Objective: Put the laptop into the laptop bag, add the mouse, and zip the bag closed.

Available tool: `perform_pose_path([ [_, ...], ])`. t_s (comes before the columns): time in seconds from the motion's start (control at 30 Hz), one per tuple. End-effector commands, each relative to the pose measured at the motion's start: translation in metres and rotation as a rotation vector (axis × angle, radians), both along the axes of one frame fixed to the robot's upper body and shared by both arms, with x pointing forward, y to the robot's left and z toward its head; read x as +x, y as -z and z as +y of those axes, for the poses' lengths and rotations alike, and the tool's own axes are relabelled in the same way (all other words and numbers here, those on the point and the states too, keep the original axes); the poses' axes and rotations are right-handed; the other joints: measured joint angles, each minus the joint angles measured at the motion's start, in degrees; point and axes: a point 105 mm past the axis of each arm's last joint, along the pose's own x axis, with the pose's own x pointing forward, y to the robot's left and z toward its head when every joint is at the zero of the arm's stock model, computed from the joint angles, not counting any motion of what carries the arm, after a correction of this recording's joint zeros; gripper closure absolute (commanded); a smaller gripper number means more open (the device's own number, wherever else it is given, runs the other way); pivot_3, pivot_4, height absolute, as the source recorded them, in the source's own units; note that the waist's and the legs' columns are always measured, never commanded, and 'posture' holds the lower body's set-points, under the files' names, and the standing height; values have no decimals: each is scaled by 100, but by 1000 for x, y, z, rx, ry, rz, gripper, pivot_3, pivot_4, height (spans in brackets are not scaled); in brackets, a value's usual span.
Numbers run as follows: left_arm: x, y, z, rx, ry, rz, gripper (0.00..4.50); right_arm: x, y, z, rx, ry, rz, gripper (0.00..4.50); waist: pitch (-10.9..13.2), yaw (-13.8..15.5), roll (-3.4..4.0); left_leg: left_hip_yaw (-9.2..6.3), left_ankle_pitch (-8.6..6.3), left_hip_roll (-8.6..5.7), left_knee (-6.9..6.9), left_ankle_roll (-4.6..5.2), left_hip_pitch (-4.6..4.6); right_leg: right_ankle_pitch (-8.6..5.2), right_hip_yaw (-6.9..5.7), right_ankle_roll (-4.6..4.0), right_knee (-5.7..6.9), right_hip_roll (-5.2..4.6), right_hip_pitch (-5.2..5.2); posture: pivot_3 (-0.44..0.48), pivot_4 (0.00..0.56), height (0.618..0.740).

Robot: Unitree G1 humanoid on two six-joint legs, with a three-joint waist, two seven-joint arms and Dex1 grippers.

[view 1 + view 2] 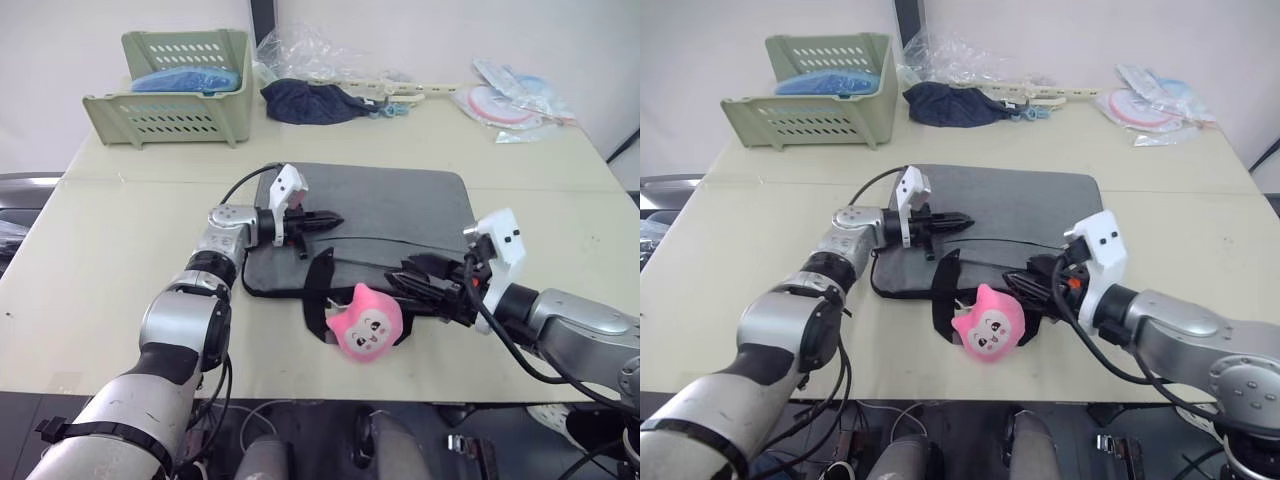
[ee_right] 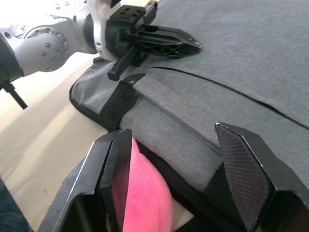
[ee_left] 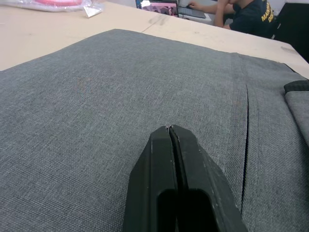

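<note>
I expect the pink plush [image 1: 367,324] to drag the zip along and round the bag's corner when I pull, since the plush is tied to the zip by a short white cord.
The grey laptop bag [image 1: 400,205] lies flat on the table, its black strap handle [image 1: 320,285] hanging over the front edge. My left gripper [image 1: 335,219] is shut and empty, its tips [image 3: 169,129] resting low over the bag's top fabric near the left end. My right gripper [image 2: 171,128] stands open at the bag's front edge, astride the padded rim. A pink plush [image 1: 365,322] lies against that gripper's inner finger. The laptop and the mouse are out of view.
A green basket [image 1: 180,90] holding a blue item stands at the back left. A dark navy cloth bundle [image 1: 310,102] and plastic packets [image 1: 510,100] lie along the back. A person [image 3: 246,12] sits beyond the table. Bare tabletop [image 1: 100,250] lies left of the bag.
</note>
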Motion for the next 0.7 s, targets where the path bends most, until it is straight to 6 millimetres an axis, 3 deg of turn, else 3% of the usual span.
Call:
perform_pose_path([
  [0.03, -8, 33, 1, 67, 1, 81, 4425, -4, -4, 4, 14, -35, -18, 1431, -8, 8, -3, 0, 0, 0, 0, 1, 1, 0, 0, 0, 0, 0, 1, 0, 150, 740],
  [0.33, -10, 43, 5, 76, -4, 113, 4425, -11, 4, 5, -7, -87, 19, 1431, -27, 11, -2, 0, -2, 0, 0, 3, 6, 0, 0, 0, -2, 0, 7, 0, 150, 740],
  [0.7, -11, 35, 0, 46, 23, 103, 4425, -23, 13, 15, -37, -227, 78, 1431, -28, 26, -2, 0, -4, 0, 1, 7, 12, 0, -1, 0, -5, 0, 16, 0, 150, 740],
])
